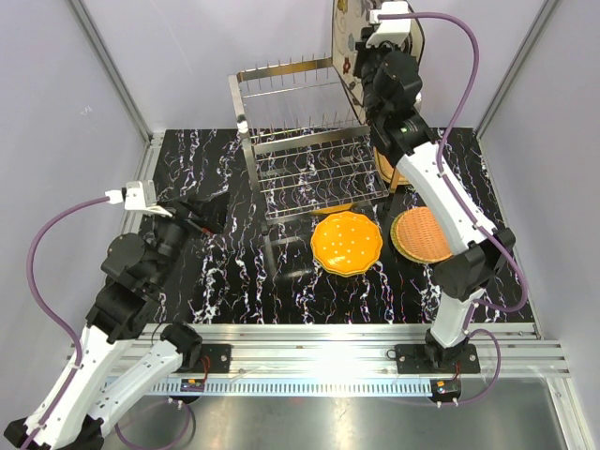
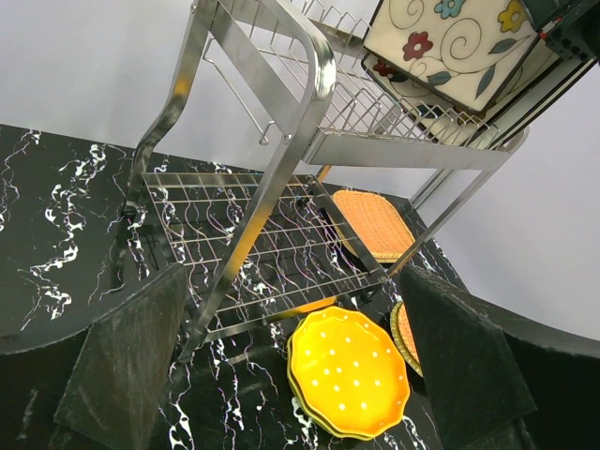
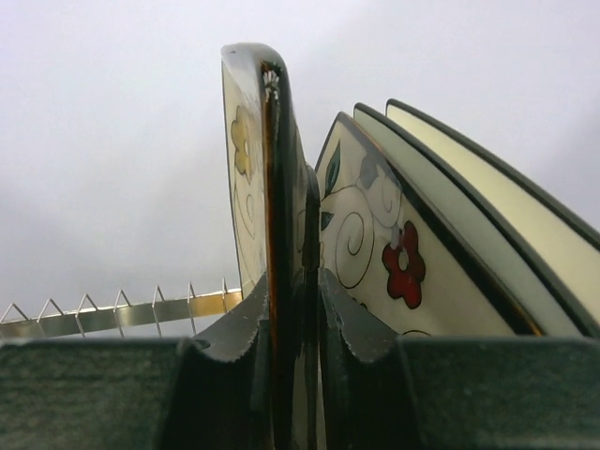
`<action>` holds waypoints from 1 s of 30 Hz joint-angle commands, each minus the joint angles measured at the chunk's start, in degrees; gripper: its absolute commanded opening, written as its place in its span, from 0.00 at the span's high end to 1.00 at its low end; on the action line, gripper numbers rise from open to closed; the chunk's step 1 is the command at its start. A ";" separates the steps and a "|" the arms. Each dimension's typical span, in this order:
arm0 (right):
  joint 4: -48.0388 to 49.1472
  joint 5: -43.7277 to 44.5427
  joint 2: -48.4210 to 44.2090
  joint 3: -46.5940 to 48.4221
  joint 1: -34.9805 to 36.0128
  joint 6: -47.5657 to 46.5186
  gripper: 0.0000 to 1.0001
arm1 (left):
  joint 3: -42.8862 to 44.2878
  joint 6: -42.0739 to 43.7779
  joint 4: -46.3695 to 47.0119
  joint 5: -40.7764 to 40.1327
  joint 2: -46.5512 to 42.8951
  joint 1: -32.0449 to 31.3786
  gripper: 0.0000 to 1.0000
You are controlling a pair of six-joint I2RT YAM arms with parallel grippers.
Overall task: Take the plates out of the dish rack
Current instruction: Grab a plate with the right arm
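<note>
The robot's right gripper has hold of only one rim of the square plate [image 3: 272, 169] on the top level, so it should swing the plate's free edge across to the left gripper.
The dish rack [image 1: 300, 150] stands mid-table, its top tier of prongs [image 3: 112, 309] showing in the right wrist view. Square cream plates with flowers [image 2: 450, 47] lean at its right end. My right gripper [image 1: 373, 67] is up there, shut on the dark rim of one square plate [image 3: 267, 187]; three more [image 3: 375, 244] lean just beside it. On the table lie an orange scalloped plate [image 1: 347, 244] stacked on a yellow-green one, and a tan woven plate [image 1: 422, 234]. My left gripper [image 1: 202, 211] hangs open and holds nothing, left of the rack.
Another tan woven plate [image 2: 375, 225] lies on the table to the right of the rack's lower shelf. Grey walls enclose the black marbled table [image 1: 216, 169] on three sides. An aluminium rail [image 1: 319, 342] with the arm bases runs along the near edge.
</note>
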 commanded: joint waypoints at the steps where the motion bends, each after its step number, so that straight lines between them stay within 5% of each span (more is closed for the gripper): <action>1: 18.25 -0.16 -4.14 7.52 -0.27 -1.26 1.00 | 2.25 0.73 3.37 0.55 0.72 0.20 0.01; 30: 9.47 -1.83 -3.34 17.89 -0.19 6.64 1.00 | 5.68 1.35 6.88 4.24 4.85 0.11 0.01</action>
